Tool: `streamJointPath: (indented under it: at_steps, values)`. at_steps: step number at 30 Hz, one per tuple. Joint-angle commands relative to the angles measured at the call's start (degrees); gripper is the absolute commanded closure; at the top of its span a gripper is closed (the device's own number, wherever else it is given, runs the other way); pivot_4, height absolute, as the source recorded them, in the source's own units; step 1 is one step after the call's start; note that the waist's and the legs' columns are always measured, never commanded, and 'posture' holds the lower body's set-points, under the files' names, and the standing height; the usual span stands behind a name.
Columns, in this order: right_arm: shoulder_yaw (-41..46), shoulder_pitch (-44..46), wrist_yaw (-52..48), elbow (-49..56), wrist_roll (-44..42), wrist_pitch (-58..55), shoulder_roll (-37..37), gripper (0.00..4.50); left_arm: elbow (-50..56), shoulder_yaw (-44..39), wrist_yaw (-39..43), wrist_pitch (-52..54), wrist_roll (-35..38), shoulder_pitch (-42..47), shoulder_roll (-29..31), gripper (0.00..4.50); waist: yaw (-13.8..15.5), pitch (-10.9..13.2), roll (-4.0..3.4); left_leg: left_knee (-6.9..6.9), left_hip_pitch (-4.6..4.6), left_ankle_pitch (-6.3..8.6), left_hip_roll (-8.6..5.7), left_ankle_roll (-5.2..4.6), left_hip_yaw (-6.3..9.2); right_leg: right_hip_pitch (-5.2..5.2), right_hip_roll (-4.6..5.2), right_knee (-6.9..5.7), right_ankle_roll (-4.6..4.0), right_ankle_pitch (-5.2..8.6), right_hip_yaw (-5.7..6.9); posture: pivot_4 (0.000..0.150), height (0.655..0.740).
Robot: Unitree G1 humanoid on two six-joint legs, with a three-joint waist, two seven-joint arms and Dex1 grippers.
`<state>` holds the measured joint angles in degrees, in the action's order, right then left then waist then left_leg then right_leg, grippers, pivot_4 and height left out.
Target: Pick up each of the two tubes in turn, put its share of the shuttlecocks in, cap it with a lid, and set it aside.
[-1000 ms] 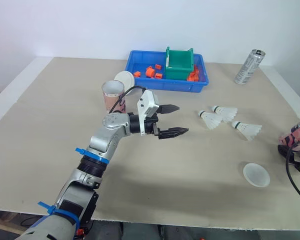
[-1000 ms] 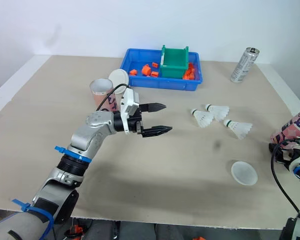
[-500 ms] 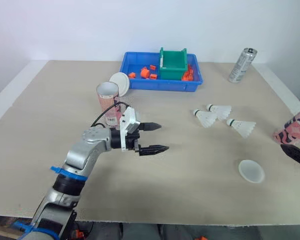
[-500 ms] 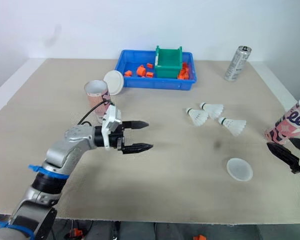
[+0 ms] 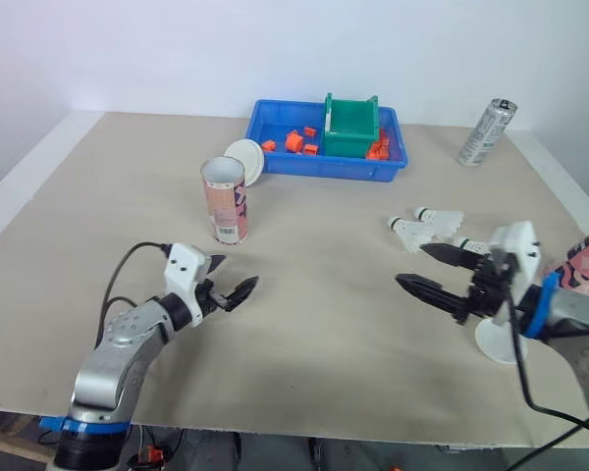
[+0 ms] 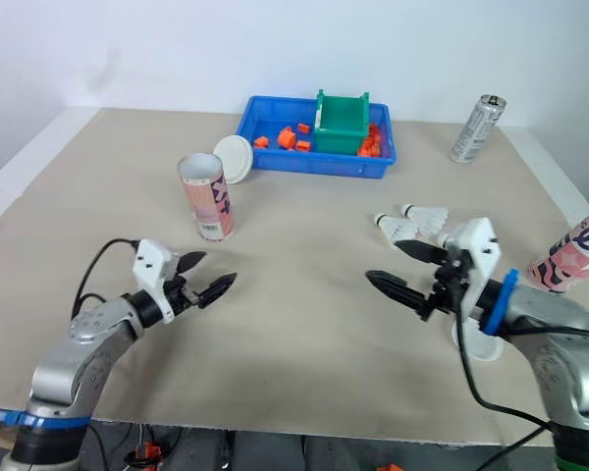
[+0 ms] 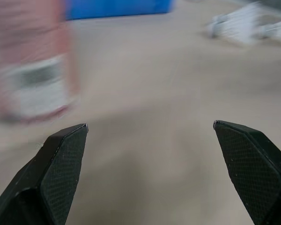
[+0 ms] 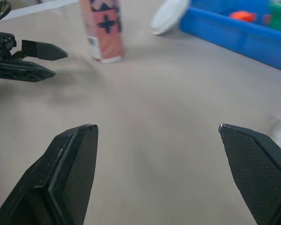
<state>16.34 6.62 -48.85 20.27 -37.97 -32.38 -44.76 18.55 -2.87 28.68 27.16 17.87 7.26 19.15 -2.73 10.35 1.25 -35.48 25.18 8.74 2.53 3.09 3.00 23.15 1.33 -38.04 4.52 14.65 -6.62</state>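
I expect the pink tube (image 5: 227,206) to take the shuttlecocks below its rim when I tilt it for loading, because the tube's wide opening (image 5: 223,170) is at the top of a tall body.
One pink tube (image 5: 224,201) stands upright and open-topped left of the table's middle. The other pink tube (image 6: 579,250) is at the right edge, behind my right arm. Three shuttlecocks (image 5: 412,234) lie together right of centre. A white lid (image 5: 243,160) leans on the blue bin; another lid (image 5: 499,341) lies under my right wrist, partly hidden. My left gripper (image 5: 238,277) is open and empty, low near the front left, short of the standing tube. My right gripper (image 5: 410,263) is open and empty, just in front of the shuttlecocks, pointing left.
A blue bin (image 5: 275,123) at the back holds orange parts and a green box (image 5: 351,123). A silver can (image 5: 488,130) stands at the back right. The right wrist view looks across bare table to the tube (image 8: 102,30) and my left gripper (image 8: 28,58).
My left arm has drawn back from the table's middle to the near left, still open. My right gripper has come in from the right edge, away from its tube, to the shuttlecocks.
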Motion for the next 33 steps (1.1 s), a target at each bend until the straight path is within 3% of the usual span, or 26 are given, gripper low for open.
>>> streamJointPath:
  at_steps: [1,8,33]
  values:
    - [-3.19,2.71,1.22,1.63,2.32,2.23,1.49,0.08,-0.93,-2.83,-5.39,-7.09,-4.44,0.63,-0.27,0.00,0.29,0.00,0.01,0.03,0.00,0.00,0.00,0.00,0.02,0.01,-0.01,0.00,-0.02,0.01,0.03,0.150,0.7355]
    - [-7.07,2.92,1.92,3.77,3.92,4.12,4.59,0.08,-11.79,-3.50,-4.54,-16.38,-4.33,6.66,-1.86,0.00,0.33,0.00,0.07,0.03,-0.01,0.00,0.00,0.01,0.00,-0.01,0.00,0.01,-0.03,0.01,0.04,0.150,0.7355]
    - [-6.36,1.60,8.67,12.81,1.59,2.71,8.13,0.08,-61.82,-0.34,2.70,-35.85,-9.62,35.47,-4.14,0.00,0.23,0.01,0.13,0.08,0.02,-0.01,0.00,0.01,0.06,0.01,-0.05,0.01,0.27,-0.16,0.09,0.150,0.7355]
